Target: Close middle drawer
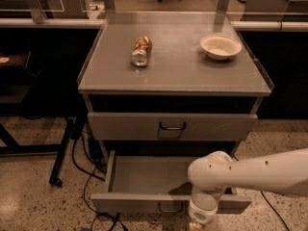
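Note:
The middle drawer's flat front [140,204] has my gripper just in front of it, pointing down, so I should keep pushing that front toward the cabinet [173,145] until the drawer is shut.
The middle drawer [144,179] is pulled out, a wide shallow grey tray that looks empty, with a small dark bar handle [171,209] at the centre of its flat front. My white arm [260,172] reaches in from the right. Its wrist hangs over the drawer's front right part. My gripper [196,225] points down at the bottom edge of the view, just in front of the drawer front and right of the handle. It is mostly cut off by the frame.
The grey drawer above [171,126] is pushed in. On the cabinet top [183,73] lie a crushed can [141,51] and a white bowl [220,46]. Black cables [86,182] and a table leg [62,153] are on the floor to the left.

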